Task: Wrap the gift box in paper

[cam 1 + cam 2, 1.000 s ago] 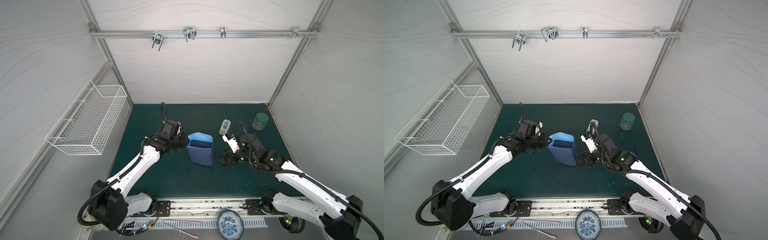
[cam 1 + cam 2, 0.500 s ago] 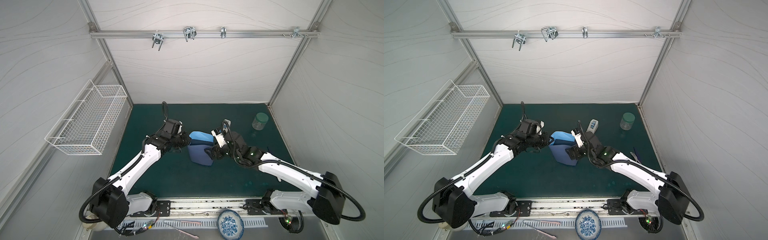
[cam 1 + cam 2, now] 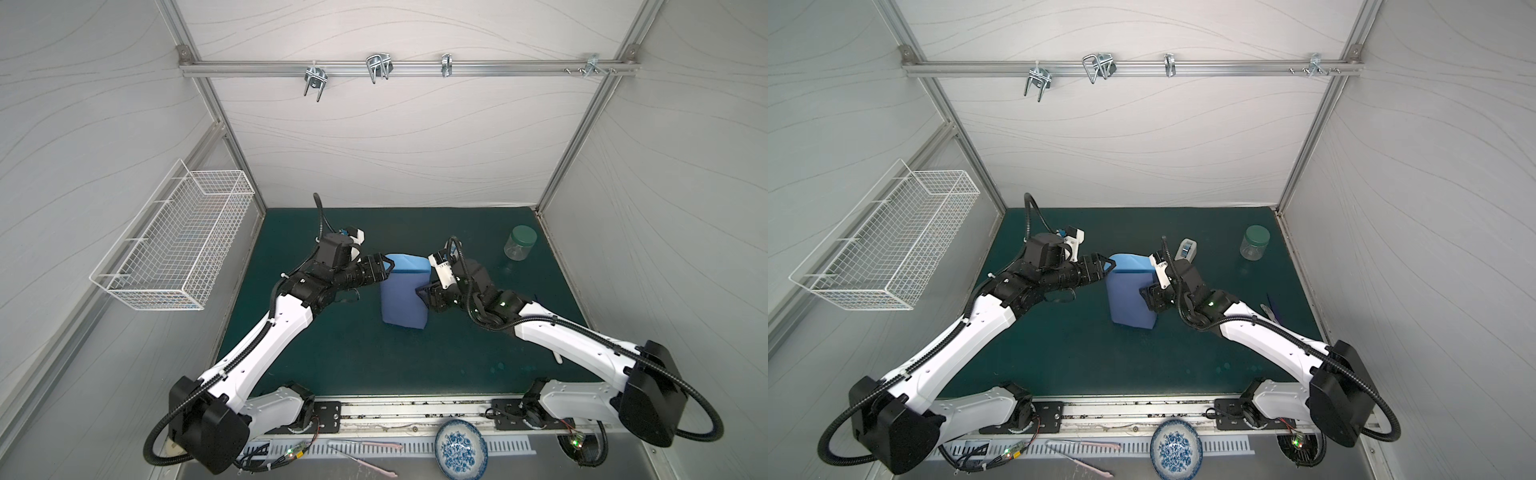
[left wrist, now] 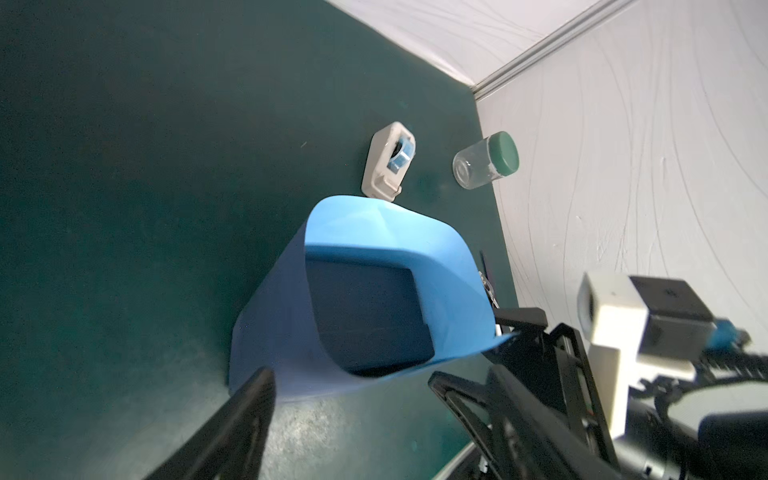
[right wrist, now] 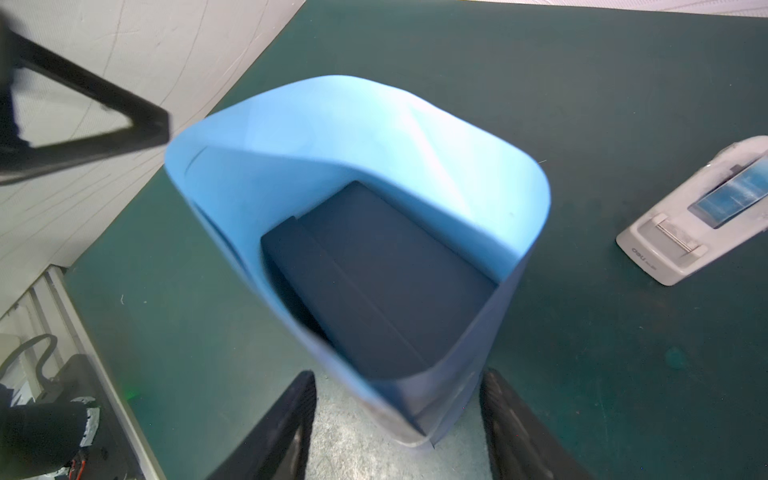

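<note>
The paper's corner (image 5: pixel 420 428) is between my right gripper's fingers, low down next to the gift box, so I should raise the gripper and push the paper's side (image 3: pixel 424 276) inward above the box.
The paper (image 3: pixel 401 299) (image 3: pixel 1127 299) stands curled into an upright tube on the green mat, light blue inside, duller blue outside. The dark navy gift box (image 4: pixel 365 316) (image 5: pixel 374 282) sits inside it; both top views hide the box behind the paper. My left gripper (image 3: pixel 388 268) (image 3: pixel 1108 266) is at the tube's upper left edge, open, with nothing between its fingers (image 4: pixel 253 415). My right gripper (image 3: pixel 422 293) (image 3: pixel 1144 291) is at the tube's right side, open. The paper's (image 5: pixel 340 137) overlapped corner lies between its fingers (image 5: pixel 505 415) without touching them.
A white tape dispenser (image 3: pixel 1187 250) (image 4: pixel 388 160) (image 5: pixel 698 224) lies just behind the paper. A green-lidded clear jar (image 3: pixel 519 243) (image 3: pixel 1254 243) stands at the back right. A wire basket (image 3: pixel 178 245) hangs on the left wall. A patterned bowl (image 3: pixel 461 451) sits beyond the front rail.
My left gripper has opened and let go of the paper's edge. My right arm has swung in from the right to the tube's side, its jaws narrowing.
</note>
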Robot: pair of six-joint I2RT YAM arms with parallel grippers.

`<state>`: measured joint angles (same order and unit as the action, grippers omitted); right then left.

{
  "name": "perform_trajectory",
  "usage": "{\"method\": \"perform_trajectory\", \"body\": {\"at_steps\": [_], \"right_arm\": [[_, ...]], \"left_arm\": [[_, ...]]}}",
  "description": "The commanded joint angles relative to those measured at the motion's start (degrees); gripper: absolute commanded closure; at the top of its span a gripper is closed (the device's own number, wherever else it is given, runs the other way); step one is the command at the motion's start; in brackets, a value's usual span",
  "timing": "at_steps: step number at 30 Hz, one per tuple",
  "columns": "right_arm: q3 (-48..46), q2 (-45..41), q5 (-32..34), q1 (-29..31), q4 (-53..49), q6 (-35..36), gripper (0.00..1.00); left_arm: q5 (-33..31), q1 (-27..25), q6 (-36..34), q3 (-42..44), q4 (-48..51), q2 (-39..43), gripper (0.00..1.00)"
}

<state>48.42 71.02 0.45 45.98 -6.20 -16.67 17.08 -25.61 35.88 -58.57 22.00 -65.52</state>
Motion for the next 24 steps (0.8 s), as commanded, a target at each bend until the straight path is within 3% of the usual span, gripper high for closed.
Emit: {"method": "perform_trajectory", "body": {"at_steps": [1,6,9,11,16,24], "right_arm": [[-0.59,-1.21,-3.96,-1.14,3.34,-0.44,0.36],[-0.87,0.21,-4.87,-1.85,4.07,-1.15,0.36],[-1.90,-2.04,-3.53,-6.15,2.05,-4.34,0.31],[-2.66,-3.01,-8.25,-9.63,3.28,-7.07,0.25],[2.10,1.54,-13.86,-9.60,3.61,-11.30,0.16],[1.89,3.00,-13.52,-8.71,6.20,-9.33,0.12]], "left_arm": [[1.60,0.31,-3.32,2.40,-5.22,1.42,0.08],[1.18,1.03,-4.07,2.92,-7.76,-1.48,0.03],[1.65,2.96,-0.94,2.06,-9.22,-4.70,0.04],[6.24,4.28,1.34,0.68,-10.66,-7.54,0.05],[7.42,4.42,4.36,-3.74,-11.62,-12.62,0.05],[8.38,4.42,2.28,3.47,-16.48,-6.16,0.01]]}}
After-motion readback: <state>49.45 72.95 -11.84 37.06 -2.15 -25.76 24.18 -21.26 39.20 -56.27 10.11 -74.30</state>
